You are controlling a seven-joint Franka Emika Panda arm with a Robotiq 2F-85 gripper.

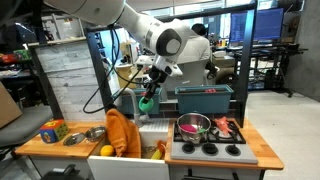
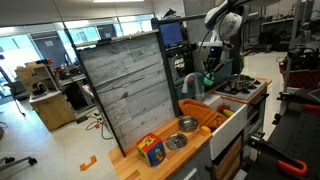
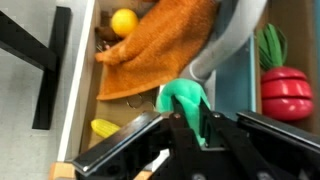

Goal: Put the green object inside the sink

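Observation:
Next, I move the green object away over the open sink's bottom (image 3: 136,108) near the yellow item before I open my gripper, because the object hangs close beside the grey faucet (image 3: 218,50).
My gripper (image 3: 190,125) is shut on the green object (image 3: 183,98), a small soft green thing, and holds it in the air above the white sink (image 1: 128,153). The green object also shows between the fingers in both exterior views (image 1: 147,102) (image 2: 208,80). In the wrist view the sink (image 3: 88,95) lies below, with an orange towel (image 3: 160,45) draped into it, a yellow-orange fruit (image 3: 124,21) and a yellow item (image 3: 106,127) inside. The grey faucet (image 3: 232,40) stands right beside the green object.
A toy stove (image 1: 208,148) with a silver pot (image 1: 194,125) and red and green toy food (image 3: 282,88) sits beside the sink. Metal bowls (image 1: 83,135) and a colourful block (image 1: 52,130) lie on the wooden counter. A teal bin (image 1: 205,98) stands behind.

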